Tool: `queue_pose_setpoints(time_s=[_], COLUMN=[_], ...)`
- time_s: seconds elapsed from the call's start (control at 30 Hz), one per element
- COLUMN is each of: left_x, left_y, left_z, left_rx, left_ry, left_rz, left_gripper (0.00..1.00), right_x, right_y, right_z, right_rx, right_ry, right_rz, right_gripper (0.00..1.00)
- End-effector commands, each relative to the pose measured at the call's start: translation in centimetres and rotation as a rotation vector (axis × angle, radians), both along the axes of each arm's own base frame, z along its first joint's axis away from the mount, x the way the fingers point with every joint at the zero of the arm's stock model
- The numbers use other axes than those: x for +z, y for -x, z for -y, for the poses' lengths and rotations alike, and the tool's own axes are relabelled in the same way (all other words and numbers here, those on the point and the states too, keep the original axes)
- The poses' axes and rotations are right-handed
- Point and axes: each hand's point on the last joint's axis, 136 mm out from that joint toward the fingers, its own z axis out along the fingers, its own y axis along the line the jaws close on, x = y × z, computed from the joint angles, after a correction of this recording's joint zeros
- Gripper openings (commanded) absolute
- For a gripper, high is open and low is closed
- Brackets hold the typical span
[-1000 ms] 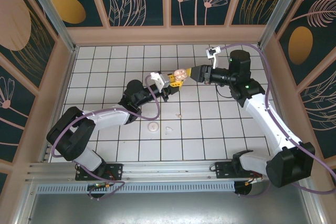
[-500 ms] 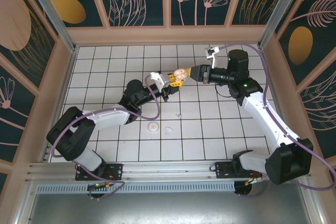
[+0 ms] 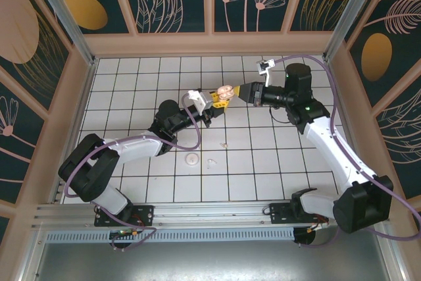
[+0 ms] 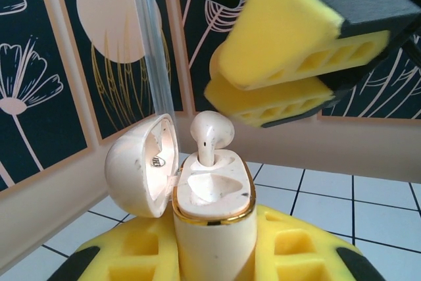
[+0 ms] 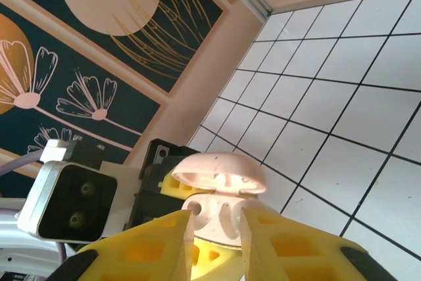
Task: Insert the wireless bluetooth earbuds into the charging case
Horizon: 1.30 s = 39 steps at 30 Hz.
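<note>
I should press the earbud's head (image 4: 214,128) down with my right gripper because the earbud sits too shallow, its stem showing (image 4: 206,154) above the far slot. I should do this before I get the other earbud.
The charging case (image 4: 214,222) is a pale cream shell with a gold rim, and its lid (image 4: 141,162) is swung open to the left. My left gripper (image 4: 214,245) is shut on its base and holds it upright above the tiles. One earbud (image 4: 212,133) stands stem-down in the far slot; the near slot is empty. My right gripper (image 4: 279,83) hovers just above that earbud without touching it. Its yellow fingers (image 5: 161,238) stand a narrow gap apart with nothing between them, and the case (image 5: 220,170) lies just beyond. Another earbud (image 3: 224,144) lies on the floor tiles.
A flat white round disc (image 3: 192,158) and a small pale piece (image 3: 210,162) lie on the tiles in front of the left arm. The two grippers (image 3: 230,93) meet above the middle of the floor. Dark teal panels with pink flowers and gold circles, set in a peach frame (image 3: 210,43), fence the tiled area.
The right gripper's fingers have drawn closer together and it has edged slightly toward the case. The left gripper and the case have stayed in place.
</note>
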Motion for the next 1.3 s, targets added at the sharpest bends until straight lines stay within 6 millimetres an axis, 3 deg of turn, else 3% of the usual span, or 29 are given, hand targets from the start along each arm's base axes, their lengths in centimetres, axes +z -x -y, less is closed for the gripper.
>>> queue_pose_setpoints(time_s=[0.0, 0.23, 0.47, 0.8, 1.27], left_x=[2.0, 2.3, 2.2, 2.5, 2.6], left_y=[-0.2, -0.2, 0.1, 0.2, 0.2], left_z=[-0.3, -0.3, -0.1, -0.1, -0.1], left_rx=[0.019, 0.016, 0.000, -0.005, -0.008], left_ry=[0.043, 0.049, 0.048, 0.051, 0.058], left_rz=[0.034, 0.039, 0.039, 0.048, 0.050], left_gripper=[0.14, 0.14, 0.13, 0.13, 0.13], right_x=[0.5, 0.5, 2.1, 0.8, 0.1], right_y=[1.3, 1.6, 1.4, -0.1, -0.1], right_z=[-0.4, -0.6, 0.5, 1.1, -0.1], right_rx=[0.028, 0.029, -0.016, -0.055, -0.001], right_ry=[-0.018, -0.020, -0.023, -0.026, -0.034], right_rz=[0.005, 0.003, 0.054, 0.004, -0.023], right_gripper=[0.25, 0.25, 0.33, 0.45, 0.40])
